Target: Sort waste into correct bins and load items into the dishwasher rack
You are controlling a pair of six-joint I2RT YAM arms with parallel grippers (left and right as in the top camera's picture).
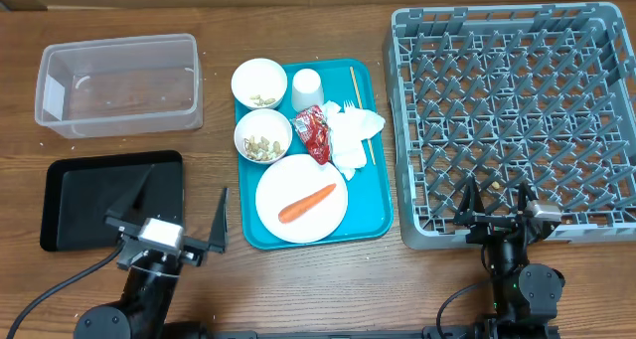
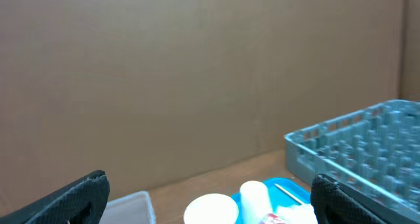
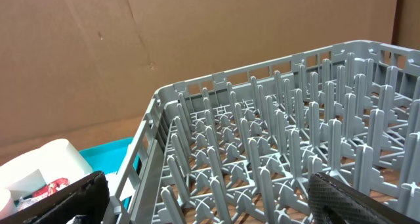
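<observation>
The orange carrot is lying away from the red wrapper (image 1: 314, 133) on the large plate, so my open left gripper should continue to go toward the carrot (image 1: 306, 204) until its fingers close.
On the teal tray (image 1: 366, 216) lie a large plate (image 1: 323, 218) with an orange carrot (image 1: 306, 204), two small bowls (image 1: 259, 82) (image 1: 262, 135) holding beige scraps, a white cup (image 1: 307, 86), a red wrapper (image 1: 314, 132), crumpled napkins (image 1: 353, 135) and a thin wooden stick (image 1: 359, 108). The clear tub (image 1: 119, 84) is at the back left, the black tray (image 1: 75, 202) in front of it. The grey rack (image 1: 517, 115) is on the right. My left gripper (image 1: 179, 215) is open over the black tray's right edge. My right gripper (image 1: 494, 200) is open over the rack's front edge.
A brown cardboard wall (image 2: 197, 73) stands behind the table. The left wrist view shows a bowl (image 2: 211, 209), the cup (image 2: 253, 199) and the rack's corner (image 2: 354, 152). The right wrist view shows the rack's pegs (image 3: 275, 152).
</observation>
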